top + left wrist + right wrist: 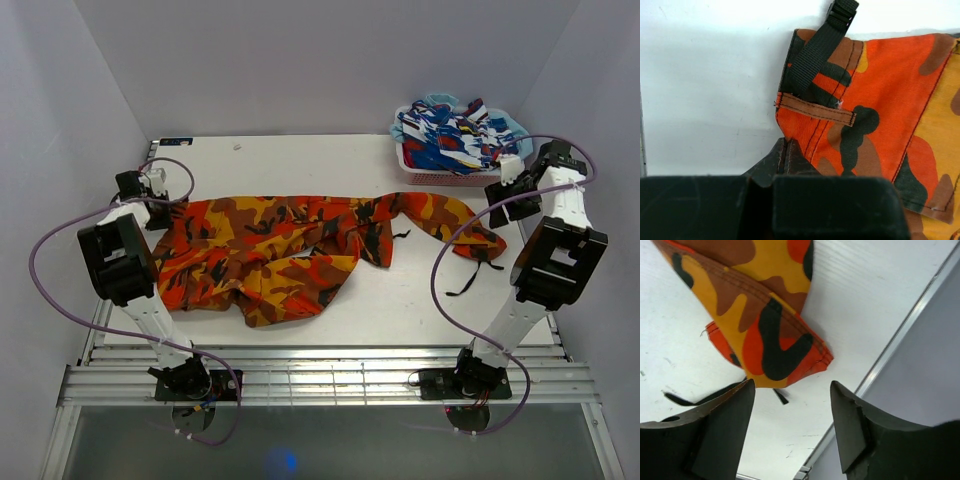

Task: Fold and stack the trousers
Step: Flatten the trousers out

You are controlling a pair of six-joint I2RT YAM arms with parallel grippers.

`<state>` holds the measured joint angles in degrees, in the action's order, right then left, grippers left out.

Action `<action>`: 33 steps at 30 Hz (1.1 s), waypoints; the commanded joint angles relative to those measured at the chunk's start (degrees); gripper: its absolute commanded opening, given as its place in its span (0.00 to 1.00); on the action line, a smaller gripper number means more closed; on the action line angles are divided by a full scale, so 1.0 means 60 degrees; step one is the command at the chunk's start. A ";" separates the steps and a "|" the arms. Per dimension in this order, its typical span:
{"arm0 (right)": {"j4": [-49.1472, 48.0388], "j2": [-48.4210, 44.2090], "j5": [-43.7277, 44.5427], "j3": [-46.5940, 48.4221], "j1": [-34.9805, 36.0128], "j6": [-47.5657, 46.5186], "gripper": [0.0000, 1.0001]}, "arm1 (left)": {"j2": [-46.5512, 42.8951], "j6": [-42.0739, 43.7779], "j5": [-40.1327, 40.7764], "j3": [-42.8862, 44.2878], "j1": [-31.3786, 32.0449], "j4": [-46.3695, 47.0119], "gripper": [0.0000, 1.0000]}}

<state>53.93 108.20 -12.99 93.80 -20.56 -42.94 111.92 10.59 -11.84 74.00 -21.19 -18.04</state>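
The near leg (292,290) is folded back on itself and its cuff rests against the far leg, so the robot's right gripper should grab that cuff (379,248) and pull the near leg straight.
The trousers (270,250), in orange, red and yellow camouflage, lie spread across the table, waist to the left and one leg reaching right. My left gripper (160,205) is at the waist's far left corner. In the left wrist view its jaws (785,142) are shut, with the waistband's edge (840,105) running into the tips beside a belt loop and a black strap (815,55). My right gripper (505,212) hovers open above the leg's cuff (785,355). In the right wrist view it (790,385) is empty, with white table between the fingers.
A pink basket (420,175) heaped with blue, red and white clothes (450,135) stands at the back right, just behind the right gripper. Black straps (470,275) trail from the trousers' right end. The table's right edge (890,347) runs close to the cuff.
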 commanded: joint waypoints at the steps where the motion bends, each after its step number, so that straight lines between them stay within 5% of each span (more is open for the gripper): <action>1: 0.0299 -0.0734 -0.0806 -0.0485 -0.0002 -0.0709 0.69 | -0.0315 0.0168 -0.0268 0.0601 0.0104 -0.0244 0.00; 4: 0.0050 -0.0749 -0.1188 -0.1013 0.0042 -0.0884 0.97 | -0.0196 0.0242 -0.0356 0.0748 0.0089 -0.0435 0.00; 10: -0.1208 -0.0441 -0.0575 -0.2008 0.0657 -0.0623 0.94 | -0.0079 0.0345 -0.0459 0.0807 0.0089 -0.0611 0.00; 12: -0.1706 -0.0251 -0.0150 -0.2418 0.0833 -0.0549 1.00 | -0.0035 0.0374 -0.0474 0.0836 0.0104 -0.0655 0.00; 13: -0.2143 -0.0135 0.0025 -0.2478 0.0877 -0.0520 0.89 | -0.0020 0.0374 -0.0459 0.0851 0.0089 -0.0669 0.00; 14: -0.2380 0.0055 0.0346 -0.2522 0.0892 -0.0360 0.56 | -0.0020 0.0388 -0.0430 0.0894 0.0104 -0.0713 0.00; 15: -0.2614 0.0144 0.0494 -0.2508 0.0906 -0.0271 0.39 | 0.0023 0.0388 -0.0430 0.0909 0.0089 -0.0714 0.00; 17: -0.3084 0.0291 0.0875 -0.2188 0.0907 0.0035 0.21 | 0.0038 0.0388 -0.0401 0.0982 0.0104 -0.0713 0.00; 20: -0.2926 0.0132 0.0776 -0.1324 0.0892 0.0461 0.50 | 0.0082 0.0359 -0.0430 0.1143 0.0104 -0.0961 0.04; 21: -0.2765 -0.0218 0.0136 -0.1104 0.0906 0.0839 0.69 | 0.0097 0.0359 -0.0459 0.1245 0.0104 -0.1021 0.10; 22: -0.2633 -0.0424 -0.0247 -0.0884 0.0921 0.1133 0.73 | 0.0082 0.0345 -0.0488 0.1275 0.0104 -0.1065 0.14; 27: -0.1751 -0.1711 -0.3261 -0.0746 0.1476 0.3153 0.68 | -0.0093 0.0213 -0.0561 0.1276 0.0089 -0.1182 0.24; 33: -0.3010 -0.2054 -0.3855 -0.2856 0.3439 0.5265 0.70 | 0.0009 0.0198 -0.0606 0.1276 0.0089 -0.1299 0.30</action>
<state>37.98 93.12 -30.48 82.30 -4.97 -20.47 112.97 12.10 -14.00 79.68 -20.82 -24.99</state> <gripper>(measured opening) 0.693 0.281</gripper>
